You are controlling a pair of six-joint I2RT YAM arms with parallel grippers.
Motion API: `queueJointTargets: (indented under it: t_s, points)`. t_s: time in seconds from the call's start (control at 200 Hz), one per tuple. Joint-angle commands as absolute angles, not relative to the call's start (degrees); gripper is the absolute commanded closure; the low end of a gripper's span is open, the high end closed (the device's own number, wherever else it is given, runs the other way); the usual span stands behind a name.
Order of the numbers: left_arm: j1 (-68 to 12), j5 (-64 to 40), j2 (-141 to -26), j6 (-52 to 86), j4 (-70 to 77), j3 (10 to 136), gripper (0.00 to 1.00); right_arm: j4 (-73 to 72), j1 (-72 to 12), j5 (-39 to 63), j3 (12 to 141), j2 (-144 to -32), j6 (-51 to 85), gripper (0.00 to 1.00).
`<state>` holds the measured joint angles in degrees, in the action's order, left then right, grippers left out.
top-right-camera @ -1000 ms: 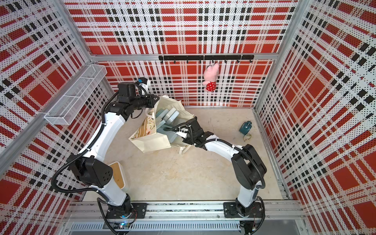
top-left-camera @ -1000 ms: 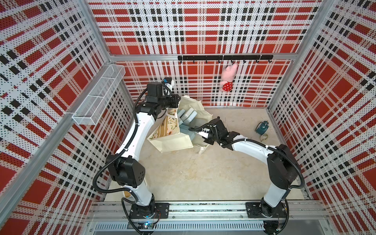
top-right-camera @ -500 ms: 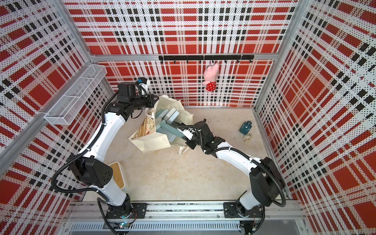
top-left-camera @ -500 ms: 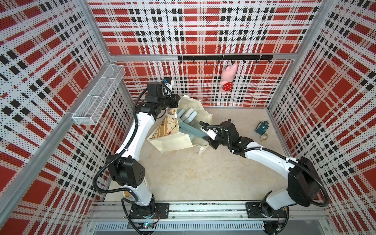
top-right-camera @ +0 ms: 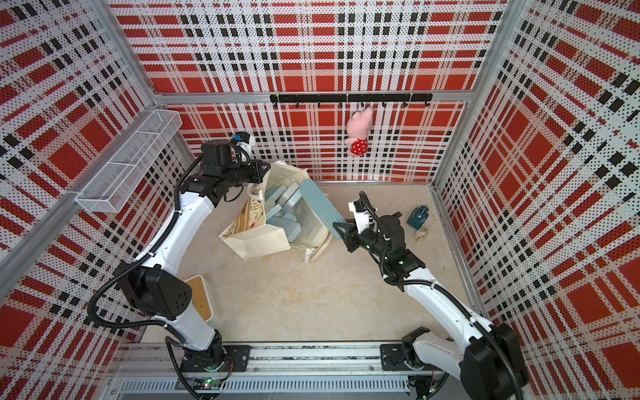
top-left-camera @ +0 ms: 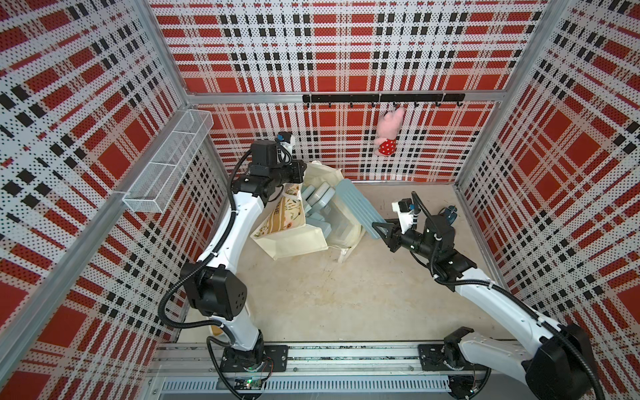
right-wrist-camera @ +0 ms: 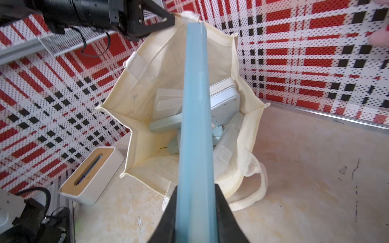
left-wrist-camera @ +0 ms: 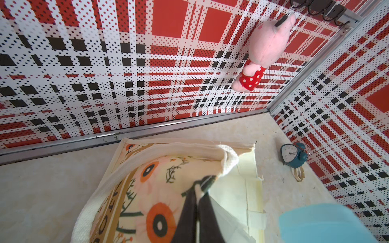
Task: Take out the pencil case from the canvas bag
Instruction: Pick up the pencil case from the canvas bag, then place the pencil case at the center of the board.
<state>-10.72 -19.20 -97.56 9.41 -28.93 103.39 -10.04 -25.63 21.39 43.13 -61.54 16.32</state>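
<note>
The pencil case is clear above the bag's opening, so my right gripper continues to the open floor by the teal alarm clock and releases it there.
The canvas bag lies tipped on the floor with its mouth open toward the right arm. My left gripper is shut on the bag's upper rim, beside a white handle. The pencil case, a long pale blue ribbed box, slants up over the bag's mouth. My right gripper is shut on its near end, just right of the bag. Its far end points toward the left gripper.
Several pale blue boxes remain inside the bag. A teal alarm clock stands by the right wall. A pink plush hangs from the hook rail. A wire basket juts from the left wall. A white wood-topped box sits front left.
My right gripper has drawn back to the right, away from the bag, pulling the pencil case up and out of the bag's mouth. The left gripper and bag have stayed put.
</note>
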Motion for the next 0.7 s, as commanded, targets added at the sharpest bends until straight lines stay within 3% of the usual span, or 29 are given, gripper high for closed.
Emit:
queueJointTargets:
  t_s: [0.0, 0.306, 0.696]
  points:
    - [-10.4, -18.7, -94.5, 10.4, -24.5, 103.1, 1.0, -8.6, -24.8, 12.9, 42.5, -57.5, 18.0, 0.94]
    - [-10.3, -16.0, -94.0, 11.5, -24.6, 103.1, 1.0, 3.4, -22.9, -10.8, 44.3, -58.7, 13.4, 0.94]
    - [-10.2, -15.0, -95.1, 12.3, -26.0, 104.9, 1.0, 4.4, -13.4, -25.1, 54.0, -83.1, 2.6, 0.96]
